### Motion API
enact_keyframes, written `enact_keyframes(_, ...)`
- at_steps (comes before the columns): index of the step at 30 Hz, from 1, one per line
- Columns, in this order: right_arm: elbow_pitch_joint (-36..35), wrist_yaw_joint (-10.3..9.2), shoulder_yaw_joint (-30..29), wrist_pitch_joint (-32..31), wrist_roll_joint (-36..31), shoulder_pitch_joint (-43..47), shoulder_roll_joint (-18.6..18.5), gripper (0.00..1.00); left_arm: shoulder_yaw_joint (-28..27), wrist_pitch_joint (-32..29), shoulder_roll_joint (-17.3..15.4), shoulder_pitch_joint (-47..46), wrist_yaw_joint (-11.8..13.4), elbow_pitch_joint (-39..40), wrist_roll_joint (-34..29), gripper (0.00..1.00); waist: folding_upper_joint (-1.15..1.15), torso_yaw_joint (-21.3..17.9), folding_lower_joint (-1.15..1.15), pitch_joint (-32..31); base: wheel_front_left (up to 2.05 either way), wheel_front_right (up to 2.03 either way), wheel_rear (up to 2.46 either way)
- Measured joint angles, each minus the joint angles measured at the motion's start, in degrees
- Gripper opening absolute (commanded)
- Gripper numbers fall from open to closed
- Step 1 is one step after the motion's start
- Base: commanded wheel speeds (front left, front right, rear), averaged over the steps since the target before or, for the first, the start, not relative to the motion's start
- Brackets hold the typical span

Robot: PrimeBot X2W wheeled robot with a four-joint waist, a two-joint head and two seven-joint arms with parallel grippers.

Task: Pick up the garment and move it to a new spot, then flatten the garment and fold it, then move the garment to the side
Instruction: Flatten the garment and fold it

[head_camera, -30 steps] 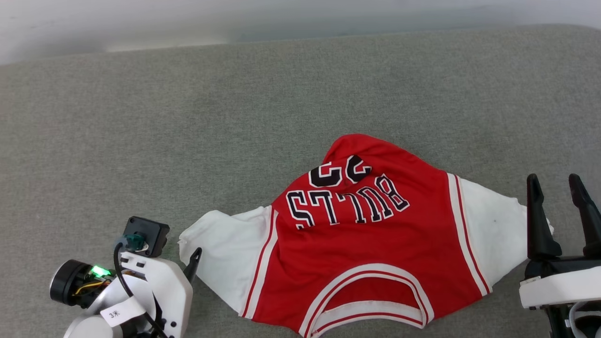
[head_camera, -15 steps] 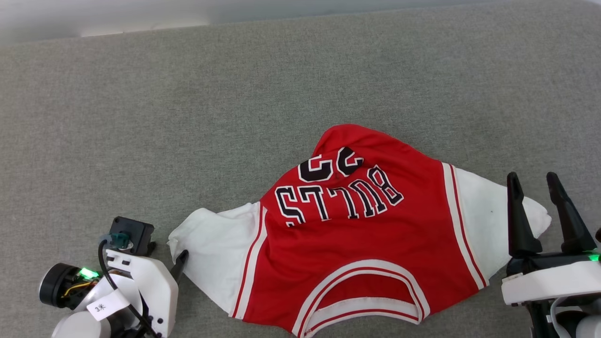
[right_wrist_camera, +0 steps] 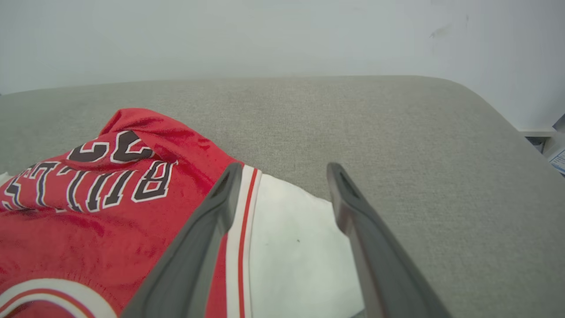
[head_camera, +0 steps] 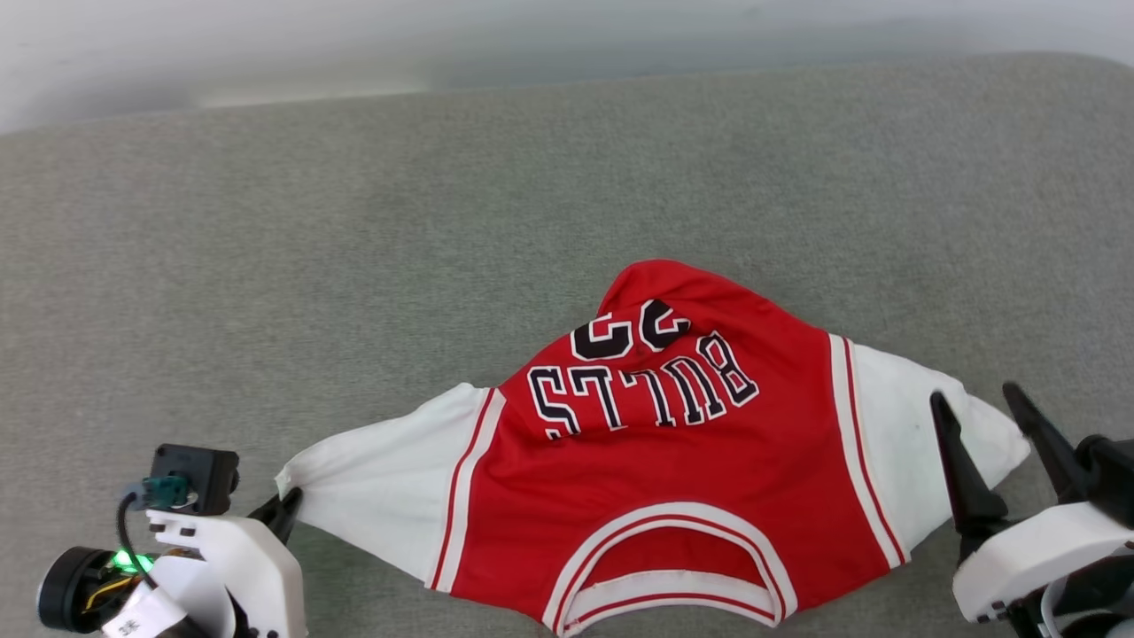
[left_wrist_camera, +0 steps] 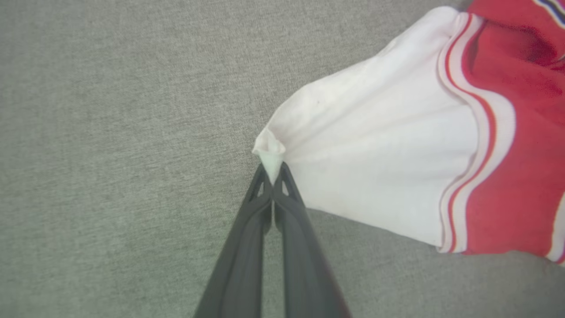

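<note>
I expect the garment's hidden lower part (head_camera: pixel 680 280) to unfold when I lift it, because the dark lettering (head_camera: pixel 632 330) stops at the garment's far fold.
The garment (head_camera: pixel 673 478), a red jersey with white sleeves and dark lettering, lies rumpled on the grey surface with its collar toward me. My left gripper (head_camera: pixel 288 505) is shut on the tip of the left white sleeve (left_wrist_camera: pixel 375 145); the left wrist view shows the cloth pinched between the closed fingers (left_wrist_camera: pixel 276 170). My right gripper (head_camera: pixel 979 412) is open over the right white sleeve (right_wrist_camera: pixel 291 260), with one finger (right_wrist_camera: pixel 212 221) over the sleeve's striped seam and the other (right_wrist_camera: pixel 353 221) near the sleeve's outer edge.
A grey fabric-covered surface (head_camera: pixel 443 221) stretches wide behind and left of the garment. Its far edge meets a pale wall (right_wrist_camera: pixel 265 39), and the right edge curves off (right_wrist_camera: pixel 499 115) beyond the right gripper.
The left gripper has shut on the left sleeve tip and drawn it out to the left. The right gripper has come lower over the right sleeve, still open. The head camera has shifted.
</note>
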State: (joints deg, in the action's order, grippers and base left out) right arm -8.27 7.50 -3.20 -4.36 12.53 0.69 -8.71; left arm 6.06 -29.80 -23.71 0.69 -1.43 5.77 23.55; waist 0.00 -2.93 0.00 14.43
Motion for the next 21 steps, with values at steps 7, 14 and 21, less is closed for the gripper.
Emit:
enact_keyframes(7, -1.1, 0.01, -1.22, -13.59, -0.1, 2.91, -4.52, 1.0, -1.83, -0.85, -1.01, 3.95, 1.11, 9.2, 1.37, 0.0, 0.0, 2.36, 0.0, -2.39, 0.0, 0.0, 0.0)
enact_keyframes(14, -1.65, 0.0, -5.38, -33.62, -0.22, 2.51, -8.5, 1.0, -1.15, -3.53, -1.12, 6.41, 1.62, 19.19, 2.45, 0.0, 0.0, 4.96, 0.0, -2.27, 0.0, 0.0, 0.0)
enact_keyframes(21, -0.48, 0.0, -6.59, -43.74, -0.98, -0.86, -13.85, 1.0, -0.36, -5.57, -2.92, 6.38, 1.18, 23.58, 1.38, 0.0, 0.0, 7.1, 0.0, -0.06, 0.0, 0.0, 0.0)
